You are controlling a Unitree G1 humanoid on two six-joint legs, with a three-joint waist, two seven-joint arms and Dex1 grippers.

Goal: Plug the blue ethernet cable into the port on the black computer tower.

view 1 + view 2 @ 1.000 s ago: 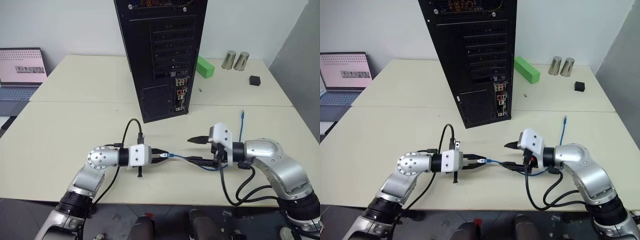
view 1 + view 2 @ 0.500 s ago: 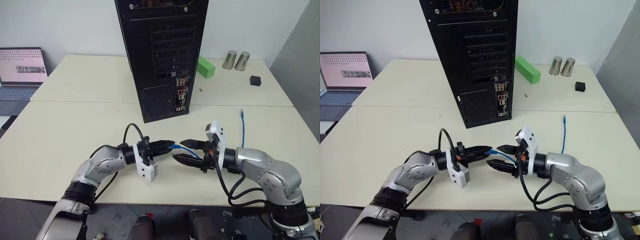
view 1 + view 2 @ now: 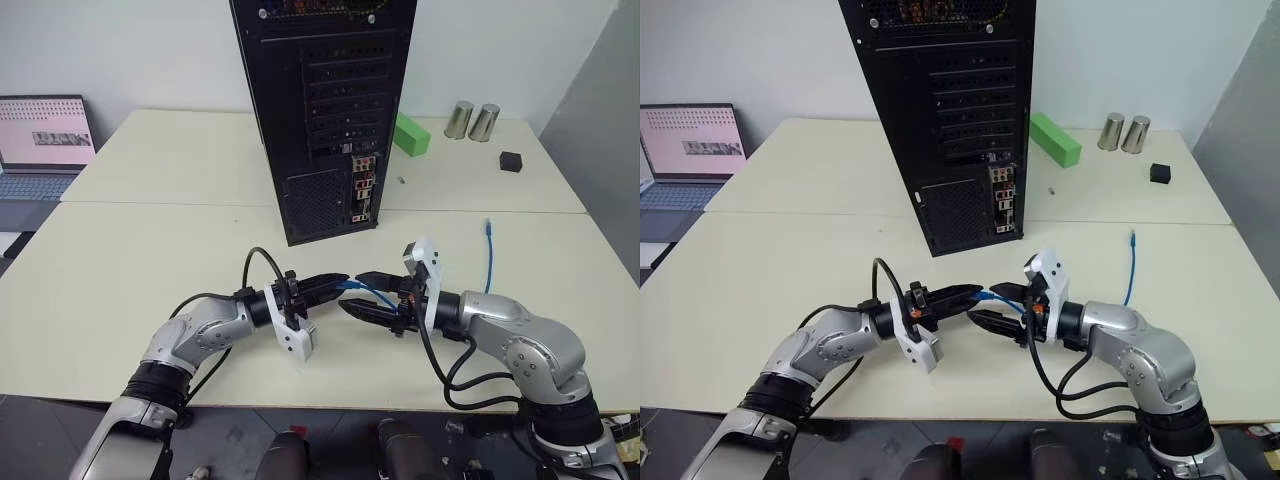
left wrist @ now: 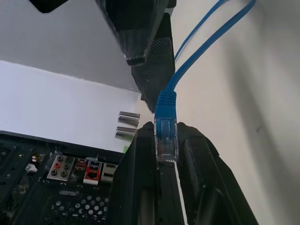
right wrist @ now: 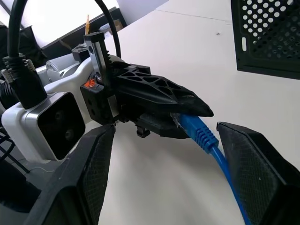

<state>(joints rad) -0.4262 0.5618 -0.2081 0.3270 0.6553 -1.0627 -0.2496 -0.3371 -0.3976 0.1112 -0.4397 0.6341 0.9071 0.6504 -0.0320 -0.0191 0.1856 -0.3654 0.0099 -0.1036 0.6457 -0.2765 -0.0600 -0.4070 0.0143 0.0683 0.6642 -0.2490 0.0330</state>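
Observation:
My left gripper's fingers cover the clear plug that must enter the port, so my right gripper should take the cable behind the plug before inserting it.
The black computer tower stands upright at the table's middle, rear panel facing me, with the port strip of small coloured connectors low on its right side. My left gripper is shut on the clear plug of the blue ethernet cable and holds it level above the table, pointing left. My right gripper faces it, open, with one finger on each side of the cable just behind the plug. The cable runs on under my right arm to its free end on the table.
A laptop sits at the far left. Behind the tower to the right lie a green block, two metal cans and a small black cube. A seam runs across the tabletop under the tower.
My left wrist has rolled and lifted the plug slightly. My right gripper has rolled and moved left until its open fingers straddle the cable at the left fingertips.

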